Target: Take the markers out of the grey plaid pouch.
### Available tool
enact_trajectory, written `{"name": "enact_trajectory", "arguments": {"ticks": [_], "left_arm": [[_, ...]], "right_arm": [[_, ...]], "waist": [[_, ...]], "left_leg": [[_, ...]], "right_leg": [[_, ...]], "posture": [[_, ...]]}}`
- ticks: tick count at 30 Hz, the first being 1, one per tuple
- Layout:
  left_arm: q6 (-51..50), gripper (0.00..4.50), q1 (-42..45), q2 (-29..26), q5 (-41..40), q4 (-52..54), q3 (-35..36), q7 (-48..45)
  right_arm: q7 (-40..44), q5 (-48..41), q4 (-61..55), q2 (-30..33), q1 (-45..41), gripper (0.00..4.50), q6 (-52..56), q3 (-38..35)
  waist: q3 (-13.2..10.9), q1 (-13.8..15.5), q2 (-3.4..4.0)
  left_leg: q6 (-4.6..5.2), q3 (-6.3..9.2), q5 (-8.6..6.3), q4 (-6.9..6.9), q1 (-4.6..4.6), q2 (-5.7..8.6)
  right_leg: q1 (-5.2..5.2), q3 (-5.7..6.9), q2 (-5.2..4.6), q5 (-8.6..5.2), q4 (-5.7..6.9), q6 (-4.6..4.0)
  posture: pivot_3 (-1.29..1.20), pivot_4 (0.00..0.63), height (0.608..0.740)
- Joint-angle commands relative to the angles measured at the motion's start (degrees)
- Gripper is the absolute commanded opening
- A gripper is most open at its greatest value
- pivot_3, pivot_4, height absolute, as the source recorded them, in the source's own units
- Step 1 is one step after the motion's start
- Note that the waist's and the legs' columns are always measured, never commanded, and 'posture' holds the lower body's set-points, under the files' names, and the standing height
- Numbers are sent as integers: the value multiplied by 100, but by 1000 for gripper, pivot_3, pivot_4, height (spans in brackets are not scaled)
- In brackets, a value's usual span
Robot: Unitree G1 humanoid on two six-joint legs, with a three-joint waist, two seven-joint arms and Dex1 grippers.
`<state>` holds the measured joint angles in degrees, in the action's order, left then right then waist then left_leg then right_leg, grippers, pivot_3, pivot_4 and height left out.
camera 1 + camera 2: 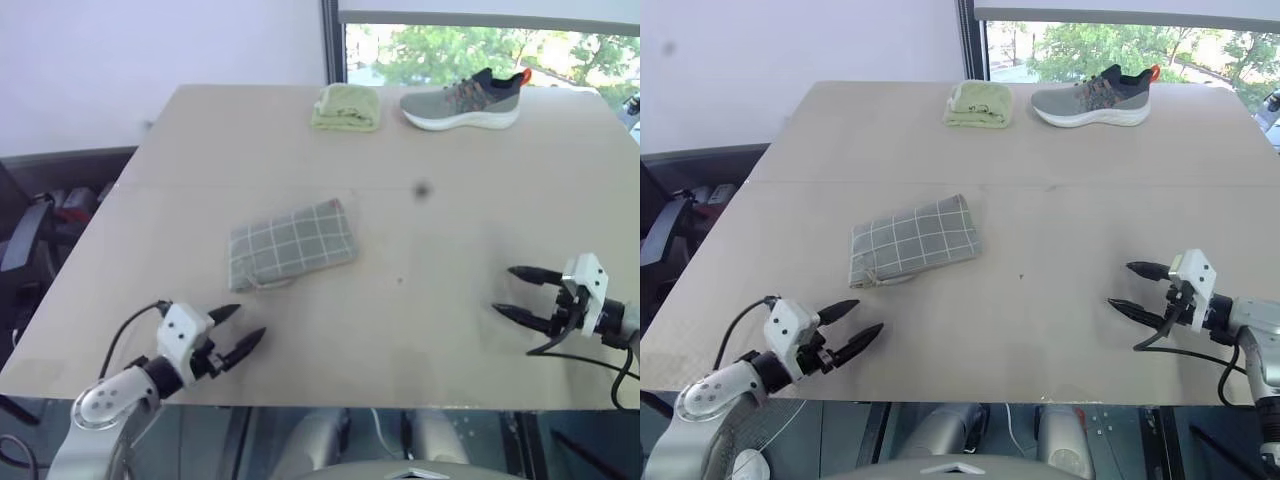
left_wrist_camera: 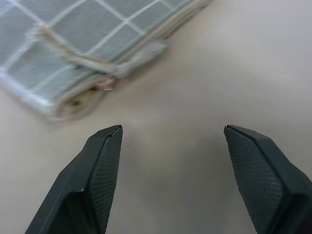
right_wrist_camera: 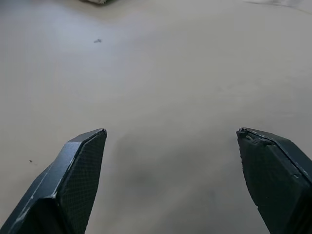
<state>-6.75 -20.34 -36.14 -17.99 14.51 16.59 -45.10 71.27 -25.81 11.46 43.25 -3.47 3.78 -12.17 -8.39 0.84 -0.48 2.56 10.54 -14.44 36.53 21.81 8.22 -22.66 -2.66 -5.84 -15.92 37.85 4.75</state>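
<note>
I expect the grey plaid pouch (image 1: 293,243) to open wide along its long edge when I unzip it, because the cord pull (image 1: 271,284) hangs near the corner of that edge.
The grey plaid pouch (image 1: 292,245) lies flat near the middle of the table, its zipper end with a cord pull (image 2: 80,61) facing my left gripper. The markers are hidden; none shows outside the pouch. My left gripper (image 1: 245,328) hovers open near the table's front left, a short way in front of the pouch, fingers (image 2: 105,161) empty. At the front right my right gripper (image 1: 510,292) is open over bare tabletop, well apart from the pouch, with nothing between its fingers (image 3: 80,165).
A folded yellow-green cloth (image 1: 346,107) and a grey sneaker (image 1: 463,99) sit at the table's far edge by the window. A chair (image 1: 40,220) stands off the table's left side. The beige table (image 1: 420,240) has a small dark mark (image 1: 421,189) to the right of the pouch.
</note>
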Motion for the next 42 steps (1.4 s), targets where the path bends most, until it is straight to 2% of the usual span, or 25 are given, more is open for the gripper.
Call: {"name": "enact_trajectory", "arguments": {"ticks": [1,4,8,10,13,16,18,20,25,29,37,42], "left_arm": [[753,3419,75,-253,546,-324,251,129],[1486,3419,220,-537,1030,-825,348,220],[2916,3419,694,-1271,1830,-2513,546,655],[3792,3419,1095,-1537,2213,-3373,328,906],[4854,3419,1954,-1606,2757,-4410,-17,1558],[5768,3419,2557,-1538,3810,-4810,-611,2422],[6006,3419,2933,-1554,4474,-5008,-1123,2744],[6302,3419,3290,-1518,4791,-5265,-1561,2800],[6909,3419,3891,-1261,4175,-5976,-2178,2313],[7113,3419,4104,-1135,3608,-6099,-2538,1702],[7190,3419,3749,-1224,2666,-5149,-3327,497],[6646,3419,3363,-1208,2282,-4365,-3367,248]], "right_arm": [[185,-480,-408,87,117,4359,440,-232],[273,-616,-557,185,238,4359,623,-299],[259,-1037,-943,270,373,4359,1144,-519],[253,-1386,-1262,304,461,4359,1604,-624],[217,-1580,-1630,347,599,4359,1967,-652],[155,-1625,-1931,358,657,4359,2142,-605],[90,-1764,-2135,356,635,4359,2321,-649],[28,-1820,-2258,345,593,4359,2403,-673],[-75,-1814,-2363,342,574,4359,2431,-718],[-113,-1778,-2350,346,617,4359,2391,-767],[-183,-1740,-2421,288,720,4359,2360,-784],[-227,-1695,-2440,236,772,4359,2316,-747]], "waist": [[0,0,0],[0,3,0],[0,3,1],[1,2,6],[1,19,3],[3,35,-2],[4,13,-4],[7,15,2],[12,0,8],[19,10,17],[26,-16,24],[44,-20,48]], "left_leg": [[0,1,0,0,0,0],[0,-1,0,0,2,2],[8,5,-5,-6,-1,0],[15,5,-10,-11,-4,-1],[17,4,-11,-11,-3,4],[5,8,-4,-4,6,9],[-1,5,0,-4,12,11],[0,5,0,-5,10,11],[3,2,0,-4,2,11],[1,4,1,4,4,12],[2,3,1,8,4,13],[4,1,0,8,3,13]], "right_leg": [[0,0,0,0,0,0],[1,-1,-3,0,-5,0],[-1,5,-2,0,-2,-1],[-2,3,-1,0,0,-1],[-4,3,-6,1,-4,-1],[-4,10,-10,1,-10,0],[-5,5,-12,2,-12,1],[-5,7,-12,2,-9,1],[-4,2,-12,2,4,2],[-4,5,-13,2,8,2],[-2,0,-13,3,7,3],[-1,-2,-12,2,7,3]], "posture": [[0,150,740],[0,150,740],[0,150,740],[0,150,740],[0,150,740],[0,150,740],[0,150,740],[0,150,740],[0,150,740],[0,150,740],[0,150,740],[0,150,740]]}}
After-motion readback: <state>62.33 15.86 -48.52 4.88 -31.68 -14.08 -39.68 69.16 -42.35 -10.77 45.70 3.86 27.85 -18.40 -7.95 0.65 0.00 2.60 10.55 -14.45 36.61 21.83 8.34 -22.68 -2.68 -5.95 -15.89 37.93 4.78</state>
